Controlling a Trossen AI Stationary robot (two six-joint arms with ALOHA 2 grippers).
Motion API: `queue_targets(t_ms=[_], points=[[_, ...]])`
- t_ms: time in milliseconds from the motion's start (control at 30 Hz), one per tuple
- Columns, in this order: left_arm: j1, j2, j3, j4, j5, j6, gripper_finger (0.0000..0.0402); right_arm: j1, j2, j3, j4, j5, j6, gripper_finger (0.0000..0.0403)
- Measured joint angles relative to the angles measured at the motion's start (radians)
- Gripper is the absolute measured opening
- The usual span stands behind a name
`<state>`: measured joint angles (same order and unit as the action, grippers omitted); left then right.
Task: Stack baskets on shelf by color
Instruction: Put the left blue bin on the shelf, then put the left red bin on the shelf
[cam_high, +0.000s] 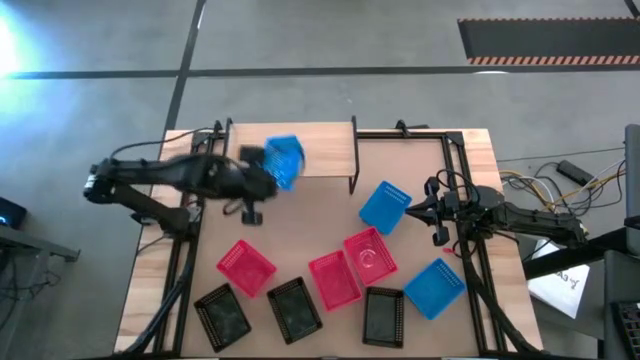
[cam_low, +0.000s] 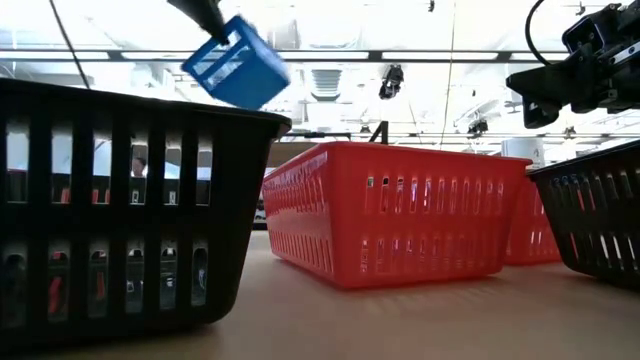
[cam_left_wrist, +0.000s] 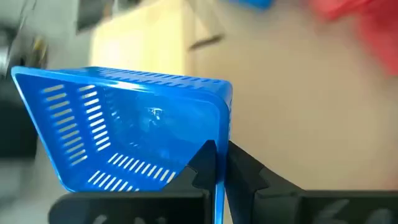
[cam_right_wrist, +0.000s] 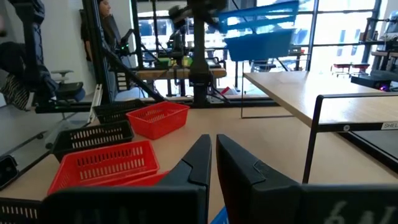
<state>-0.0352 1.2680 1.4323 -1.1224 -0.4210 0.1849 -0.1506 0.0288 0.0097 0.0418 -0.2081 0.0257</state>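
Note:
The plank (cam_high: 322, 150) under the blue basket is clear, so the robot's left gripper should go on lowering the basket onto its own end of the shelf (cam_high: 250, 138) until the basket's bottom sits flat.
My left gripper (cam_high: 268, 172) is shut on a blue basket (cam_high: 286, 160) and holds it in the air over the left part of the shelf (cam_high: 325, 150); the low view shows this basket (cam_low: 237, 62) tilted high above the table. My right gripper (cam_right_wrist: 212, 149) is shut and hovers at the table's right side, just right of a second blue basket (cam_high: 385, 206). A third blue basket (cam_high: 435, 287) lies at the near right. Three red baskets (cam_high: 336, 278) and three black baskets (cam_high: 293, 308) rest on their bottoms along the near half of the table. My left gripper pinches one short side wall of the blue basket at its rim (cam_left_wrist: 219, 163), with one finger (cam_left_wrist: 200, 167) inside the basket and the other (cam_left_wrist: 247, 169) outside. The basket is lifted clear and tilted, with its opening turned sideways.
The shelf's wooden plank (cam_right_wrist: 298, 87) stands on thin black legs (cam_right_wrist: 314, 134) at the table's far middle. Black frame rails (cam_high: 470, 260) run along the left and right table sides. Bare tabletop (cam_high: 310, 215) lies between the shelf and the baskets on the table.

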Motion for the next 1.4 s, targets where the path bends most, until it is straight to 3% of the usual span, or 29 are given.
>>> queue_targets(t_ms=[133, 233, 400, 800, 1167, 1400], points=[[0.189, -0.040, -0.026, -0.048, 0.004, -0.022, 0.0001, 0.000, 0.000, 0.000, 0.000, 0.000, 0.000, 0.0018], [0.317, -0.046, -0.048, -0.049, 0.079, -0.019, 0.0001, 0.000, 0.000, 0.000, 0.000, 0.000, 0.000, 0.0018], [0.430, -0.024, -0.053, -0.111, 0.159, -0.018, 0.0000, 0.000, 0.000, 0.000, 0.000, 0.000, 0.000, 0.0018], [0.446, 0.044, -0.053, -0.180, 0.161, -0.011, 0.0007, 0.000, 0.000, 0.000, 0.000, 0.000, 0.000, 0.0018], [0.446, 0.042, -0.048, -0.217, 0.158, -0.027, 0.0117, 0.000, 0.000, 0.000, 0.000, 0.000, 0.000, 0.0018], [0.417, 0.019, 0.036, -0.277, 0.186, -0.134, 0.0145, 0.000, 0.000, 0.000, 0.000, 0.000, 0.000, 0.0018]])
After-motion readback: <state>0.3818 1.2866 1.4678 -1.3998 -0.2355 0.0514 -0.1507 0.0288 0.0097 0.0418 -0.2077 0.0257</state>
